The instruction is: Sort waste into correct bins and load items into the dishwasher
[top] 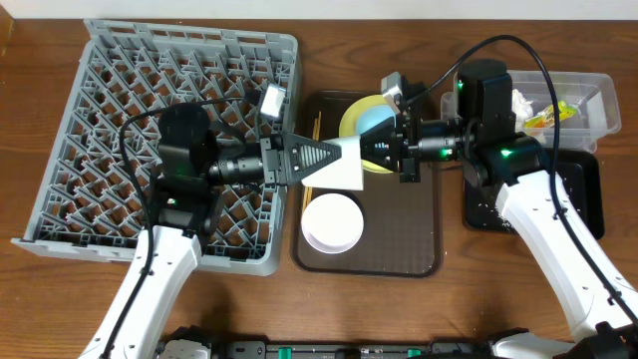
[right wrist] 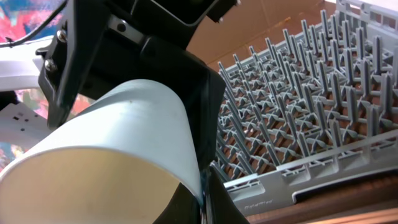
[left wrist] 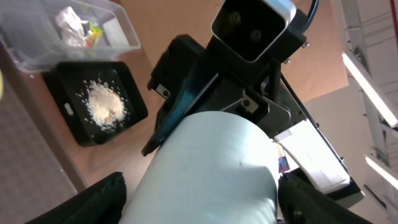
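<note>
I should take the cup's body point(top: 334, 174) with my left gripper and load the cup opening down, because my right gripper holds the cup by its rim point(top: 361, 165), away from the dishwasher rack.
A small whitish cup point(top: 347, 168) hangs on its side above the brown tray, between my two grippers. My right gripper point(top: 384, 150) is shut on the cup's rim point(right wrist: 198, 177), one finger inside and one outside. My left gripper point(top: 334, 160) is open, its fingers point(left wrist: 99, 199) standing on either side of the cup's body point(left wrist: 211, 168), close to its wall. The pale pink bowl point(top: 332, 221) sits on the brown tray. The light blue bowl point(top: 377, 122) rests on the yellow plate point(top: 351, 118), with chopsticks point(top: 311, 125) beside them. The grey dishwasher rack point(top: 169, 140) is at the left.
The brown serving tray point(top: 399, 239) lies in the middle. At the right, the clear tub point(top: 588, 95) holds a tissue point(top: 521, 100) and a wrapper point(top: 553, 112). The black tray point(left wrist: 68, 87) beside it holds white crumbs point(left wrist: 102, 106).
</note>
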Available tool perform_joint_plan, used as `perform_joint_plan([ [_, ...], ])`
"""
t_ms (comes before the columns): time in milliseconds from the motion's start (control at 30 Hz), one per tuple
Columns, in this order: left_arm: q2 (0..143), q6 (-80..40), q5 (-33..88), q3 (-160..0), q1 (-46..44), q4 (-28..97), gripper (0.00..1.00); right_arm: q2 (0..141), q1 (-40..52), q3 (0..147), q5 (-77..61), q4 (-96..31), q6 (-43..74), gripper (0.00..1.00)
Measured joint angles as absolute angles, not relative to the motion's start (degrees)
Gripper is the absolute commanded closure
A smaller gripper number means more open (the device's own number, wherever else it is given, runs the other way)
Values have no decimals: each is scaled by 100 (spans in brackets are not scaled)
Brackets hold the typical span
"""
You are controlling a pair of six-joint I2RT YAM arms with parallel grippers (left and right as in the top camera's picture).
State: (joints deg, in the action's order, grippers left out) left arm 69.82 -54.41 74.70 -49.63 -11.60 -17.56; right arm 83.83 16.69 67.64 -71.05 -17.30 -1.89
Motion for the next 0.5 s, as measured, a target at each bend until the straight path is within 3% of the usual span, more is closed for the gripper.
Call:
perform_joint_plan([
  [333,6989,-5704,7483,-4963,-1212,-1852,31,8383,1586,6764,-7244,-1638,-62,99],
  [400,6989,-5708,7483,-4963,-1212,-1855,29,8383,1586,6764,-7240,-1638,-62,99],
  [433,6989,-5719,7483,-4963,-1212,-1855,22,8383,1586,6764,-7240,-1634,-60,99],
  [500,6989,-5771,7485,-4965,-1212,-1852,22,8383,1586,6761,-7216,-1562,-45,99],
])
